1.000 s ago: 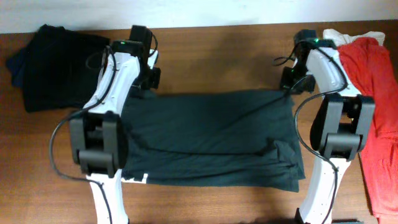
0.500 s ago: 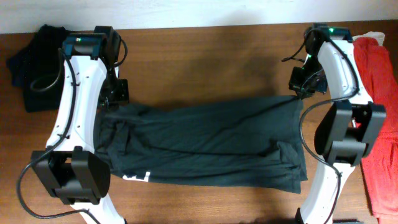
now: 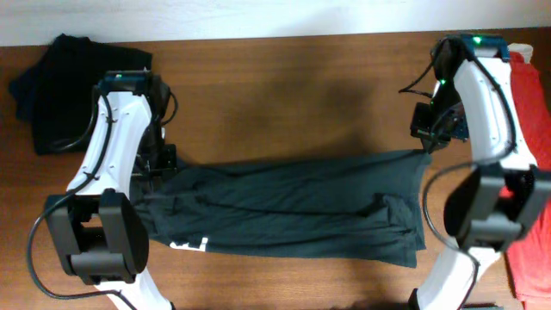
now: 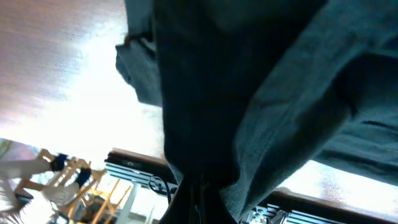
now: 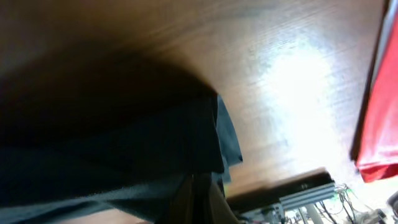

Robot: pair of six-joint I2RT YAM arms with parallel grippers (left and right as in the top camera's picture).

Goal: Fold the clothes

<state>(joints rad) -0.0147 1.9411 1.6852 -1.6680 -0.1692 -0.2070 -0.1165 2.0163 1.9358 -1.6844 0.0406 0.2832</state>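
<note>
My left gripper should carry on lowering its corner while the T-shirt's top edge (image 3: 297, 161) is tight across both grippers. It should let go once the corner touches the cloth spread (image 3: 159, 224) below.
The dark charcoal T-shirt (image 3: 284, 207) lies stretched across the wooden table (image 3: 284, 95), with a bit of white print (image 3: 189, 244) showing at its lower left. My left gripper (image 3: 159, 170) is shut on the shirt's upper left corner, the cloth (image 4: 249, 93) hanging from its jaws (image 4: 198, 199). My right gripper (image 3: 425, 148) is shut on the upper right corner, the fabric (image 5: 112, 162) pinched at the jaws (image 5: 199, 193). The top edge is pulled taut between both grippers.
A pile of dark clothes (image 3: 69, 86) lies at the back left. A red garment (image 3: 529, 112) lies along the right edge, also in the right wrist view (image 5: 376, 112). Bare wood lies behind the shirt.
Both grippers have drawn the shirt's top edge toward the front of the table, the left arm also swinging left. The shirt is now narrower front to back.
</note>
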